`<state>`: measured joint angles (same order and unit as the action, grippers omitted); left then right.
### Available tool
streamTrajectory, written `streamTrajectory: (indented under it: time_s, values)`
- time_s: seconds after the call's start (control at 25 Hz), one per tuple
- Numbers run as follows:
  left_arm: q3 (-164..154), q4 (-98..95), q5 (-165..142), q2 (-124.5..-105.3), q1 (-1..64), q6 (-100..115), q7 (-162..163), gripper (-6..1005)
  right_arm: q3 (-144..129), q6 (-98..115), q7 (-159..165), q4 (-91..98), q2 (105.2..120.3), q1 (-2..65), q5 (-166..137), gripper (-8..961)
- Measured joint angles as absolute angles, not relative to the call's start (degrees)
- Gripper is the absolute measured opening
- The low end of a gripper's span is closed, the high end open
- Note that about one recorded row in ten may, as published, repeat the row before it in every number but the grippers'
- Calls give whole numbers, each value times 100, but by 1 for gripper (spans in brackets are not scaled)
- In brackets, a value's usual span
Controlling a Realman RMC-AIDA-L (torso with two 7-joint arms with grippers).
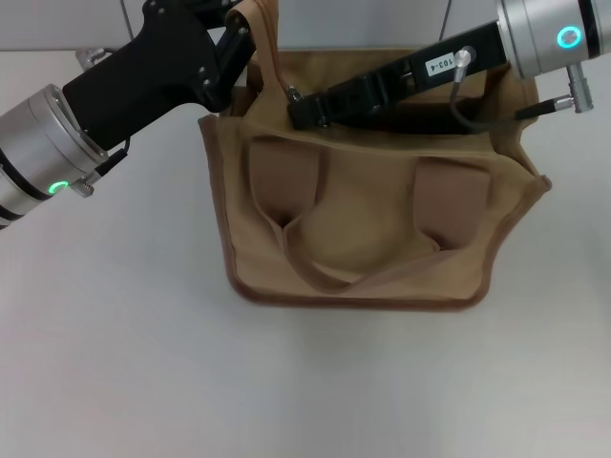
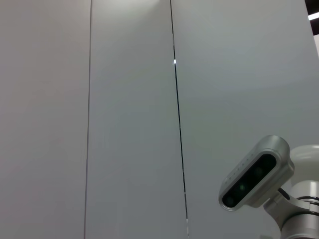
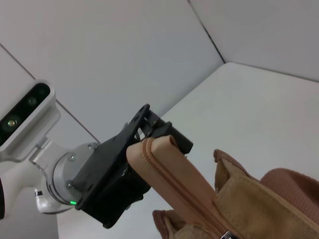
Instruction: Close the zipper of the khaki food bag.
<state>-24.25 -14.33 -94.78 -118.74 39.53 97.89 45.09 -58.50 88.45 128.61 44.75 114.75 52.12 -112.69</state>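
Note:
I should open my right gripper, move back a little and grip the tab squarely before I pull, because the silver pull tab is only at the edge of its fingers.
The khaki food bag [image 1: 363, 229] stands upright on the table, one wide handle folded down over the near side. My left gripper [image 1: 250, 33] is at the bag's far left end, shut on the tan end strip of the zipper [image 3: 174, 184] and holding it raised; the right wrist view shows its black jaws [image 3: 144, 154] clamping that strip. My right gripper [image 1: 298, 103] reaches across the bag's top from the right, fingers part open at a small silver pull tab [image 1: 293, 93]. The pull tab [image 3: 227, 235] also glints close to the right wrist camera.
The white table [image 1: 115, 363] spreads around the bag, with bare surface in front and to the left. The left wrist view holds only a grey panelled wall [image 2: 124, 124] and the right arm with its wrist camera [image 2: 254, 179].

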Motion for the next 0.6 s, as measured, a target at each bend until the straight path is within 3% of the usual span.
streamTrajectory:
  time_s: [0.16, 0.4, 0.6]
  values:
    - [-2425, -1442, -9478, -11874, 3956, 9796, 4509, 21, -5850, 8849, 12865, 4596, 11525, 5170, -11283, 212]
    - [-2426, -1441, -9477, -11874, 3956, 9800, 4509, 21, -5830, 8911, 12865, 4690, 11541, 5131, -11284, 94]
    - [-2426, -1435, -9476, -11874, 3955, 9781, 4509, 21, -5828, 8963, 12871, 4726, 11540, 5122, -11284, 93]
